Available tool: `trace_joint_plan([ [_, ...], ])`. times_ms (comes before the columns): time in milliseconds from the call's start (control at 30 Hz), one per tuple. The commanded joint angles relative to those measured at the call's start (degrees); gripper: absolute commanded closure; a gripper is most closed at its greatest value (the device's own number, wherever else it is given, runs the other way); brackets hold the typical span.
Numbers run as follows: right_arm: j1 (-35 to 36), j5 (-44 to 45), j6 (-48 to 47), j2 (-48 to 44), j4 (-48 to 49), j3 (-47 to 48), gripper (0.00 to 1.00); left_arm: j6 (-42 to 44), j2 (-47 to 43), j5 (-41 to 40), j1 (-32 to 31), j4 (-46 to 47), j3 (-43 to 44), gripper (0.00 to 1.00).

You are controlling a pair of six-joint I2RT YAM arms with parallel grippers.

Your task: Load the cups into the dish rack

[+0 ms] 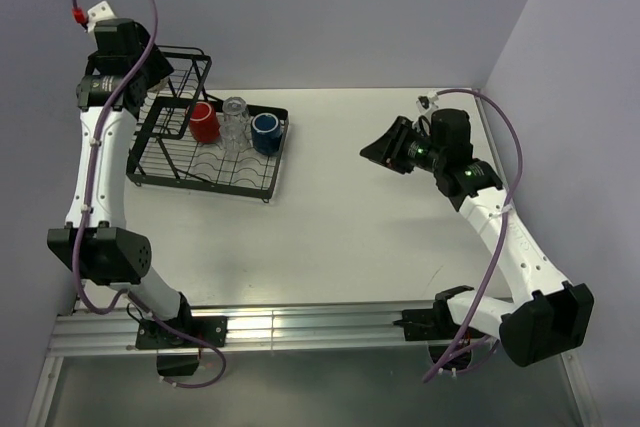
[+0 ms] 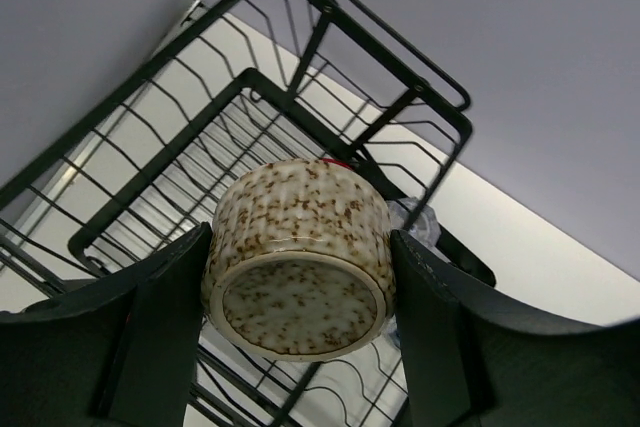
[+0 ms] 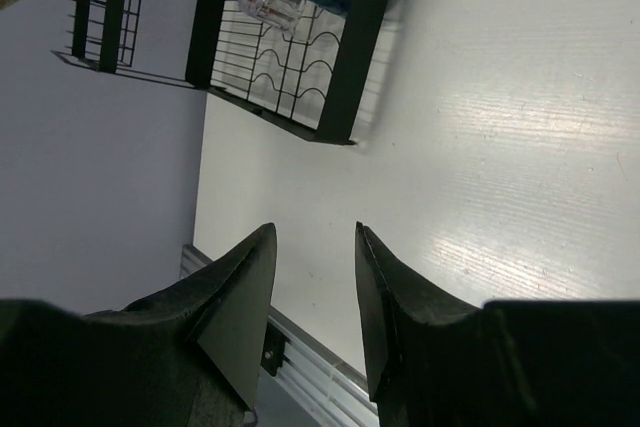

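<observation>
The cream cup (image 2: 302, 297) is hanging with its base up above the empty raised wire level (image 1: 160, 106), so the robot's left gripper should keep bringing it down until the cup's rim sits there, and then let go.
My left gripper (image 2: 300, 239) is shut on a cream cup with brown speckles (image 2: 300, 247), held by its sides with its base towards the camera, above the raised wire tier of the black dish rack (image 2: 300, 77). From above, the left gripper (image 1: 150, 72) hangs over the rack's back left corner (image 1: 195, 52). A red mug (image 1: 204, 123), a clear glass (image 1: 235, 117) and a blue mug (image 1: 265, 133) stand in the flat tray (image 1: 250, 182). My right gripper (image 1: 378, 152) is open and empty above the table, well right of the rack; its view shows the fingers apart (image 3: 315, 232) and the rack (image 3: 340, 97) far off.
The rack sits against the left wall (image 1: 30, 97). An aluminium rail (image 1: 300, 327) runs along the near table edge by the arm bases. Bare white tabletop (image 1: 380, 237) lies between the rack and the right arm.
</observation>
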Motion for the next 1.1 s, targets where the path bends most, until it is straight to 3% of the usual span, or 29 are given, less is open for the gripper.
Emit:
trace_joint_plan([
  [0, -0.2, -0.1, -1.7, 0.3, 1.9, -0.3, 0.55, -0.4, 1.5, 2.8, 3.0, 1.5, 2.5, 1.00],
  [567, 0.3, -2.0, -2.9, 2.9, 3.4, -1.6, 0.55, 0.3, 11.8, 10.1, 9.8, -5.1, 8.9, 1.00],
  [1067, 0.4, -2.3, -3.2, 3.4, 3.5, -2.3, 0.55, 2.0, 17.7, 19.3, 12.1, -10.0, 11.1, 1.00],
])
